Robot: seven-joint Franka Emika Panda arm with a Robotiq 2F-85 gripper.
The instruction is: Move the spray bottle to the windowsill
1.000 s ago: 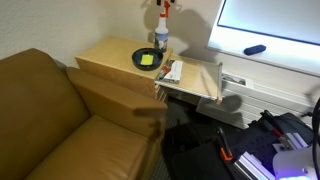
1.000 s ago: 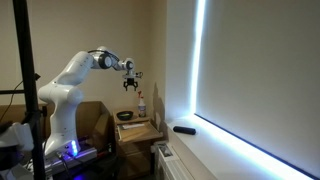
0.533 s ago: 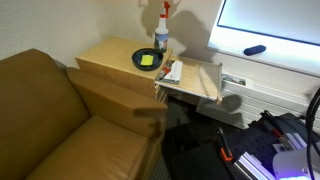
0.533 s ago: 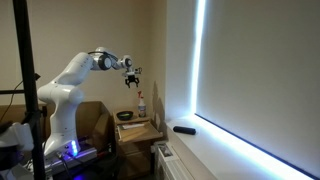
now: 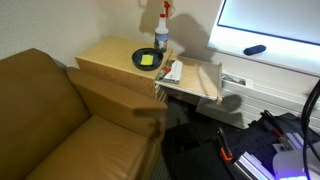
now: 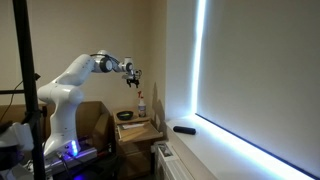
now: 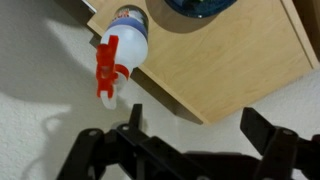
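My gripper's fingers are open, and the spray bottle's red nozzle (image 7: pixel 107 62) is outside the gap between them. Next, I move over the nozzle (image 5: pixel 166 7) and line up before I go down around it.
The spray bottle (image 5: pixel 162 36) stands upright at the back edge of the light wooden table, with a red nozzle, a whitish body and a dark lower part. It also shows in an exterior view (image 6: pixel 141 104) and in the wrist view (image 7: pixel 124 38). My gripper (image 6: pixel 133 78) hangs above the bottle, apart from it. In the wrist view the gripper (image 7: pixel 200 125) is open and empty, with the wall and the table corner between its fingers. The white windowsill (image 5: pixel 285 62) runs under the bright window, also seen in an exterior view (image 6: pixel 235 143).
A black round bowl (image 5: pixel 148 59) with something yellow in it sits on the table (image 5: pixel 110 55) in front of the bottle. Papers (image 5: pixel 172 71) lie beside it. A dark object (image 5: pixel 255 49) lies on the windowsill. A brown sofa (image 5: pixel 50 120) stands next to the table.
My gripper has risen a little above the bottle and has left the top edge of an exterior view. The bottle has not moved.
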